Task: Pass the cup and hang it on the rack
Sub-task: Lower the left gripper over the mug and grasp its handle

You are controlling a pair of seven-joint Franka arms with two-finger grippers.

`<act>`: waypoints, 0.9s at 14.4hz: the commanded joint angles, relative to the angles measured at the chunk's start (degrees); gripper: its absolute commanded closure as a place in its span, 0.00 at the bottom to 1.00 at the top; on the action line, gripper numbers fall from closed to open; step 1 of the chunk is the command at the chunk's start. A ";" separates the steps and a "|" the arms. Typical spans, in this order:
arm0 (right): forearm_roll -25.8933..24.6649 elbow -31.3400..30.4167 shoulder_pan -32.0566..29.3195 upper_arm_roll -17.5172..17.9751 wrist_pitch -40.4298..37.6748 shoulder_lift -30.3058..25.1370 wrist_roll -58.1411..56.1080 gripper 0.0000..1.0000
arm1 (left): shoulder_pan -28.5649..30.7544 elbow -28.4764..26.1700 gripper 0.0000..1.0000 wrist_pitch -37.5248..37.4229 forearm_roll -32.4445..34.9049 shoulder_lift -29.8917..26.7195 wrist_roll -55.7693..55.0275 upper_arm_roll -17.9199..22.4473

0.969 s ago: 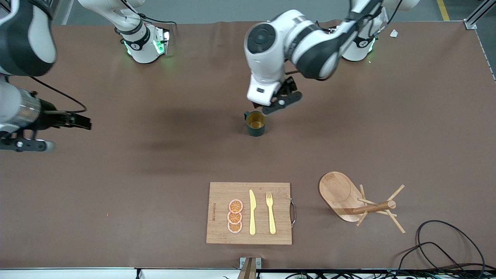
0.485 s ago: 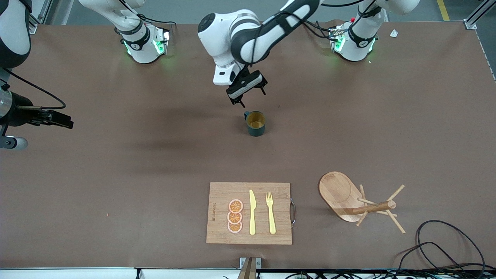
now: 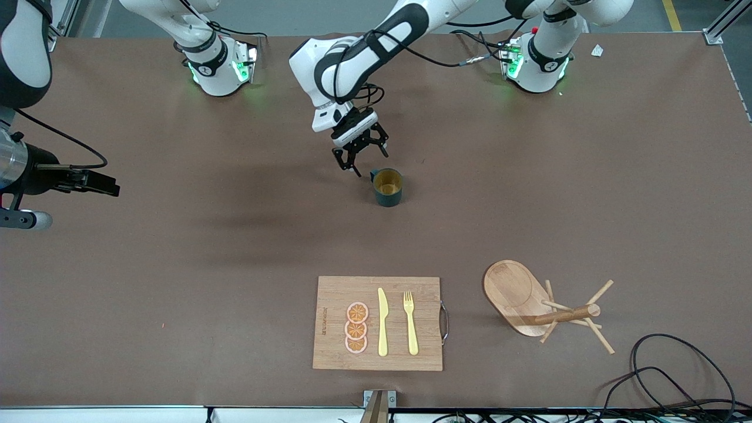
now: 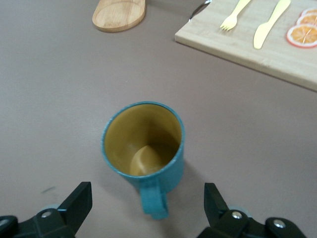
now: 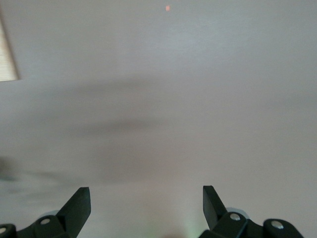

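Observation:
The dark teal cup will turn out to be empty and stay spill-free when I tip it sideways, because the yellowish inside can be seen clearly down to its bottom.
The dark teal cup stands upright mid-table, yellowish inside. Its small handle points toward the robots' bases. My left gripper hangs open just above the table beside that handle, touching nothing. In the left wrist view the cup sits ahead of the left gripper, the handle reaching toward the gap between the fingers. The wooden rack stands nearer the front camera, toward the left arm's end. My right gripper waits open over bare table at the right arm's end; the right wrist view shows the right gripper holding nothing.
A bamboo cutting board lies near the table's front edge with orange slices, a yellow knife and a fork. Black cables curl at the front corner near the rack.
The left arm swung toward the right arm's end, turned its wrist, and its gripper came down beside the cup's handle. The right gripper drifted slightly. The cup has not moved.

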 commanded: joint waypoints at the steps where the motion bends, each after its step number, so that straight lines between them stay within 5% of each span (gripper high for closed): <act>1: 2.91 1.32 -2.35 0.64 -0.32 1.37 -0.29 0.00 | -3.95 5.62 0.01 -1.17 0.97 4.01 -2.01 4.46; 6: -3.93 1.15 0.36 0.99 0.30 0.68 -0.21 0.00 | -6.51 5.53 0.04 -2.13 1.24 6.30 -7.55 6.31; 9: -3.60 -3.57 0.64 1.08 0.03 -4.04 0.05 0.00 | -7.12 5.61 0.13 -3.28 1.06 7.53 -7.91 6.31; 13: -2.63 -10.62 0.20 1.08 0.91 -11.18 0.14 0.00 | -7.21 5.88 0.41 -3.20 1.15 7.80 -8.26 6.75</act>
